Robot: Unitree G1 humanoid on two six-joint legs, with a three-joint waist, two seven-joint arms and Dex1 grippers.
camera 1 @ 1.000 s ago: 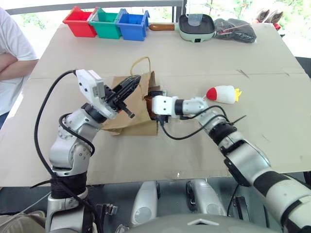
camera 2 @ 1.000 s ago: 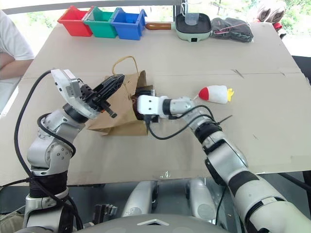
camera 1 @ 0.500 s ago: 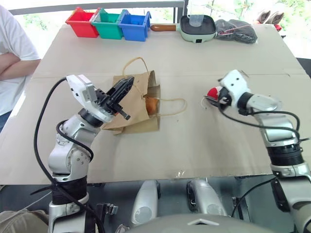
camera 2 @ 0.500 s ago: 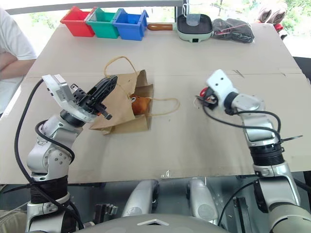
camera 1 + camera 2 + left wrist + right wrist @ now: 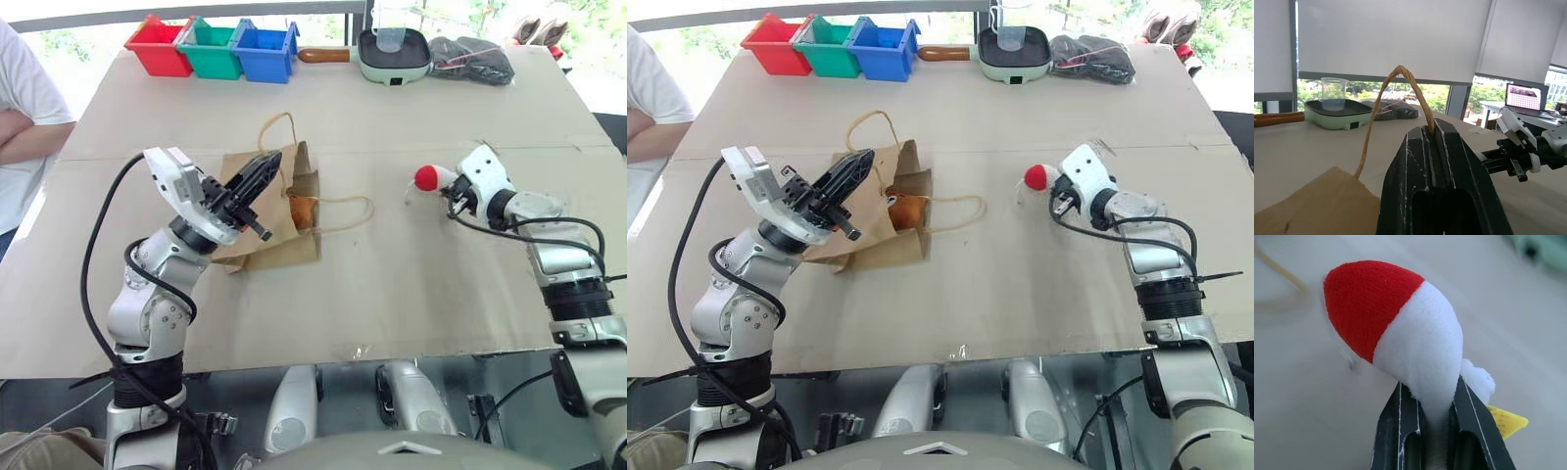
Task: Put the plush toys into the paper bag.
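The paper bag lying (image 5: 276, 217) on its side needs to be lifted upright by the bag's handle (image 5: 276, 119) with my left gripper before my right gripper puts the white plush toy in.
The brown paper bag (image 5: 263, 217) lies on its side on the table, mouth facing right. My left gripper (image 5: 261, 169) is shut on one twisted loop handle (image 5: 1400, 74) and holds it up. The other handle (image 5: 345, 210) lies flat on the table. The orange-brown plush toy (image 5: 304, 209) sits in the bag's mouth. To the right, my right gripper (image 5: 1437, 392) is shut on the white plush toy (image 5: 1422, 340); its red end (image 5: 426, 177) points towards the bag and its yellow tuft (image 5: 1506, 421) sits by the fingers.
Red (image 5: 157, 44), green (image 5: 214, 49) and blue (image 5: 265, 51) bins stand along the far edge, beside a pale green pan (image 5: 394, 54) and a dark cloth bundle (image 5: 475, 59). A person's arm (image 5: 29, 127) rests at the table's left side.
My right arm drew out of the bag, leaving the orange-brown toy in its mouth, swung right and shut on the white toy. The left gripper kept holding the handle.
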